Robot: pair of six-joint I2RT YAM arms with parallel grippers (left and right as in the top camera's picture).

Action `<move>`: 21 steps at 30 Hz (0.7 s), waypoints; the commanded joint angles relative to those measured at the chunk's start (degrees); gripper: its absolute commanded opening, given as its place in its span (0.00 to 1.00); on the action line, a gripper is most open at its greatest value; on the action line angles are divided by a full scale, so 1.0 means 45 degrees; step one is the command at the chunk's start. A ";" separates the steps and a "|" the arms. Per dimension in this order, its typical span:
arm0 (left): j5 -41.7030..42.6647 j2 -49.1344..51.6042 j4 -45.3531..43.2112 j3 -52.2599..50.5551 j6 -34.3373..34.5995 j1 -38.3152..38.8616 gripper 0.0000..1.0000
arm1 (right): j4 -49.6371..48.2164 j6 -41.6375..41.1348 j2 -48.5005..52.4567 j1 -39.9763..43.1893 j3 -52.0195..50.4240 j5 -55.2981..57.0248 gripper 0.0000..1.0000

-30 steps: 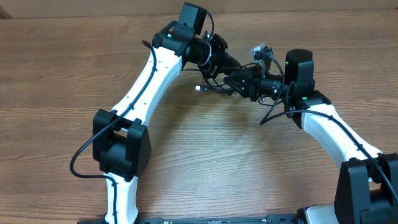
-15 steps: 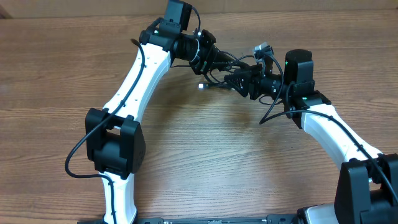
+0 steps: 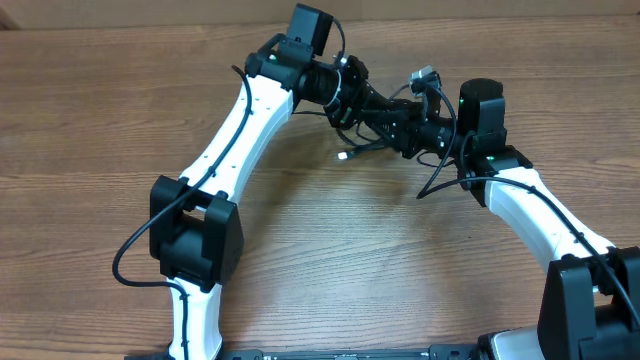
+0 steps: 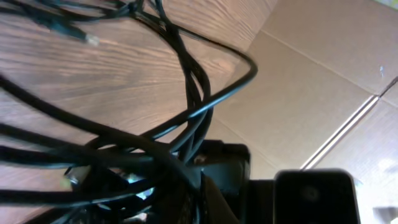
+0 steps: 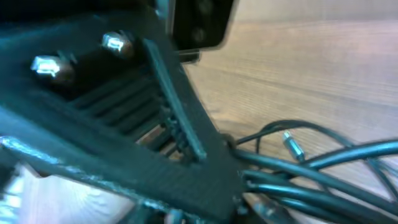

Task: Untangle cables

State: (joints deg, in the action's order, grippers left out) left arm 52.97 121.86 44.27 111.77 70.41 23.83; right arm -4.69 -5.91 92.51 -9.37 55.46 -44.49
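The cables bunch up (image 3: 369, 138) where my grippers come together, so next my left gripper pulls back with its cord (image 4: 152, 147) and then raises the cables once my right gripper opens.
The cables (image 3: 372, 146) are a tangle of thin black cords hanging between my two grippers, just above the wooden table (image 3: 330, 260). One strand ends in a small white plug (image 3: 344, 155) below the bundle. My left gripper (image 3: 370, 100) is shut on the cables from the upper left. My right gripper (image 3: 396, 120) meets it from the right and is closed on the same bundle. In the left wrist view the cables (image 4: 193, 81) loop over the table and run down into the dark jaws of the left gripper (image 4: 199, 196). In the right wrist view the cables (image 5: 311, 165) converge into the right gripper (image 5: 236, 186).
A light-coloured part of the right gripper itself (image 3: 425, 76) sticks up. The right arm's own thicker wire (image 3: 440, 180) droops toward the table. A cardboard wall (image 4: 311, 93) stands past the table's far edge.
The left arm moved slightly back to the right, bringing the two grippers a little closer together. The white plug dropped down and to the right. The right jaws narrowed onto the bundle.
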 commanded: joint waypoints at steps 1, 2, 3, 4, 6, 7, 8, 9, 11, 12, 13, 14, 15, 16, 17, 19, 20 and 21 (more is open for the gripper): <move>0.0418 -0.0107 0.0053 0.0126 -0.0170 0.0189 0.04 | -0.0228 -0.0019 -0.0267 0.0005 0.0189 0.0019 0.11; 0.0369 -0.0107 0.0049 0.0126 -0.0165 0.0165 0.04 | -0.0228 -0.0019 -0.0267 0.0005 0.0189 0.0010 0.06; 0.0311 -0.0107 0.0044 0.0126 -0.0170 0.0092 0.04 | -0.0228 -0.0019 -0.0267 0.0005 0.0189 -0.0019 0.05; 0.0219 -0.0107 0.0053 0.0126 -0.0175 0.0019 0.04 | -0.0228 -0.0024 -0.0267 0.0005 0.0189 -0.0034 0.04; 0.0063 -0.0107 0.0063 0.0126 -0.0219 -0.0165 0.04 | -0.0214 -0.0024 -0.0267 0.0005 0.0189 -0.0049 0.04; -0.0005 -0.0107 0.0068 0.0126 -0.0223 -0.0257 0.04 | -0.0214 -0.0024 -0.0267 0.0005 0.0189 -0.0092 0.04; -0.0131 -0.0107 0.0063 0.0126 -0.0223 -0.0364 0.04 | -0.0214 -0.0024 -0.0267 0.0005 0.0189 -0.0126 0.04; -0.0296 -0.0107 0.0063 0.0126 -0.0228 -0.0466 0.04 | -0.0175 -0.0024 -0.0267 0.0005 0.0189 -0.0126 0.04; -0.0753 -0.0107 0.0112 0.0126 -0.0291 -0.0729 0.04 | -0.0015 -0.0024 -0.0267 0.0005 0.0189 -0.0121 0.04; -0.0976 -0.0107 0.0165 0.0126 -0.0369 -0.0835 0.04 | 0.0131 -0.0019 -0.0267 0.0005 0.0189 -0.0121 0.04; -0.1229 -0.0107 0.0199 0.0126 -0.0481 -0.0962 0.04 | 0.0291 -0.0019 -0.0267 0.0005 0.0189 -0.0117 0.04; -0.1404 -0.0107 0.0194 0.0126 -0.0661 -0.1064 0.04 | 0.0461 -0.0019 -0.0267 0.0005 0.0189 -0.0117 0.04; -0.1559 -0.0107 0.0199 0.0126 -0.0850 -0.1175 0.04 | 0.0578 -0.0019 -0.0267 0.0005 0.0189 -0.0117 0.04; -0.1651 -0.0107 0.0204 0.0126 -0.1010 -0.1253 0.04 | 0.0661 -0.0015 -0.0267 0.0005 0.0189 -0.0117 0.04; -0.1885 -0.0107 0.0219 0.0126 -0.1292 -0.1365 0.04 | 0.0704 -0.0019 -0.0267 0.0005 0.0189 -0.0112 0.04; -0.2069 -0.0107 0.0272 0.0126 -0.1710 -0.1481 0.04 | 0.0738 -0.0019 -0.0267 0.0019 0.0189 -0.0078 0.04; -0.2103 -0.0107 0.0359 0.0126 -0.1938 -0.1549 0.04 | 0.0782 -0.0019 -0.0267 0.0029 0.0189 0.0068 0.04; -0.2103 -0.0107 0.0549 0.0126 -0.2045 -0.1593 0.04 | 0.0801 -0.0019 -0.0267 0.0029 0.0189 0.0253 0.04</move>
State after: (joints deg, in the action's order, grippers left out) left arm 49.71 121.86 46.83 111.79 66.61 20.34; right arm -2.00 -6.15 92.51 -9.47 55.51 -43.68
